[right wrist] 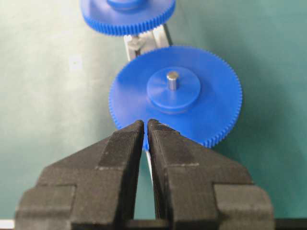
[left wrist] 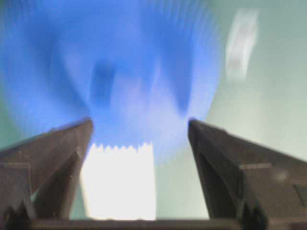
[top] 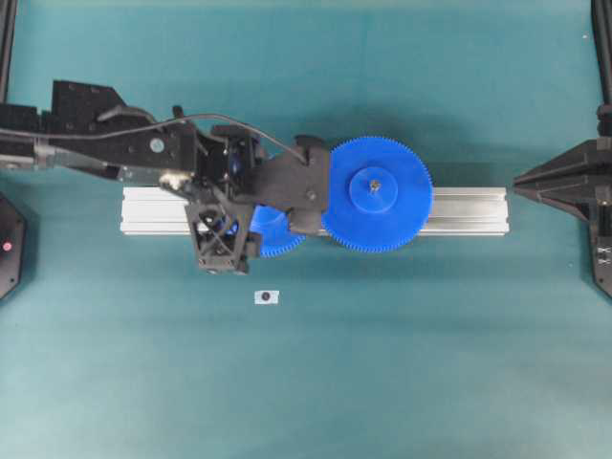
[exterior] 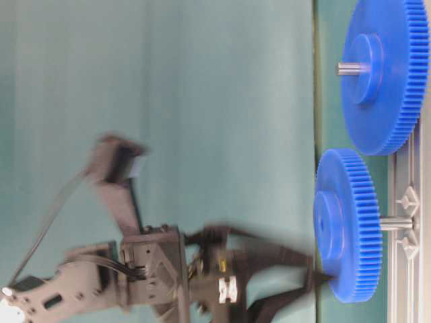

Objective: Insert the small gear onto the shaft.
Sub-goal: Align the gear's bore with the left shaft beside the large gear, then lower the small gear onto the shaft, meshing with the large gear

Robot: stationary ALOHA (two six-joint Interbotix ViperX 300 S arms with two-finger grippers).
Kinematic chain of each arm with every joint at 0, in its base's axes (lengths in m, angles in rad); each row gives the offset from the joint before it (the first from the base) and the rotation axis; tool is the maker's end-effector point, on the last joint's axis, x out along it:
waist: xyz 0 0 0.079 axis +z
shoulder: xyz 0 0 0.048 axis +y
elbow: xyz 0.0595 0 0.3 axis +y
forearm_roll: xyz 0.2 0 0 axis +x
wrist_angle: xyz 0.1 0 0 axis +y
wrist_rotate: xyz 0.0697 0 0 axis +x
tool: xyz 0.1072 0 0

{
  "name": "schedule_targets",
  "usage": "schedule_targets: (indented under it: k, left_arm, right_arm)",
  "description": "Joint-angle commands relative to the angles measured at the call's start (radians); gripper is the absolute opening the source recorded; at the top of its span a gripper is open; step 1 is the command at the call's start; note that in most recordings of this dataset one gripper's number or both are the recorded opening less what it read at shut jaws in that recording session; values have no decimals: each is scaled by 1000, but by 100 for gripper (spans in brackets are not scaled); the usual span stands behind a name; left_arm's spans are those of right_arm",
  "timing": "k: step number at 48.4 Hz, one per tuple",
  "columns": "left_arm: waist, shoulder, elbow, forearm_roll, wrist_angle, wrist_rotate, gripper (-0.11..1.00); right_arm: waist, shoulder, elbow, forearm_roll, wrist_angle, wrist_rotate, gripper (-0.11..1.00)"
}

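Observation:
The small gear is high up on the shaft (exterior: 395,223), and my left gripper's fingers are next to the gear's rim. My left gripper should back up and move over the gear's middle (exterior: 328,225).
The small gear (exterior: 347,225) sits on the shaft (exterior: 396,223), which pokes out between it and the rail. From overhead, only the small gear's (top: 277,239) lower rim shows under my left arm. The left gripper (exterior: 320,279) is open, its tips close to the gear's rim; whether they touch is lost in blur. In the left wrist view the left gripper (left wrist: 139,127) has its jaws wide apart, with the blurred small gear (left wrist: 110,72) just beyond them. My right gripper (right wrist: 145,123) is shut on nothing and hangs back at the right edge (top: 574,182).
A larger blue gear (top: 376,194) sits on its own pin, beside the small one but lower and not meshed with it, on the silver aluminium rail (top: 459,210). A small white tag (top: 266,297) lies on the green mat in front of the rail.

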Motion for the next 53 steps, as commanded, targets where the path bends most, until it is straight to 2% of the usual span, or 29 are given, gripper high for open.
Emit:
schedule_targets:
  k: [1,16,32,42,53]
  left_arm:
    - [-3,-20,-52,2,12,3,79]
    - [25,-14,-44,5,2,12,79]
    - [71,51,-38,2,-144,12,78]
    - [54,98,-32,2,-146,-3,78]
    - [49,74,-25,2,-107,0,78]
  right_arm:
    - [-5,8,-11,2,-6,8,17]
    - [-8,6,-6,2,-12,9,17]
    - [-6,6,-3,2,-12,8,17]
    - [-6,6,-3,2,-11,8,17]
    - [-6,6,-3,2,-9,8,17]
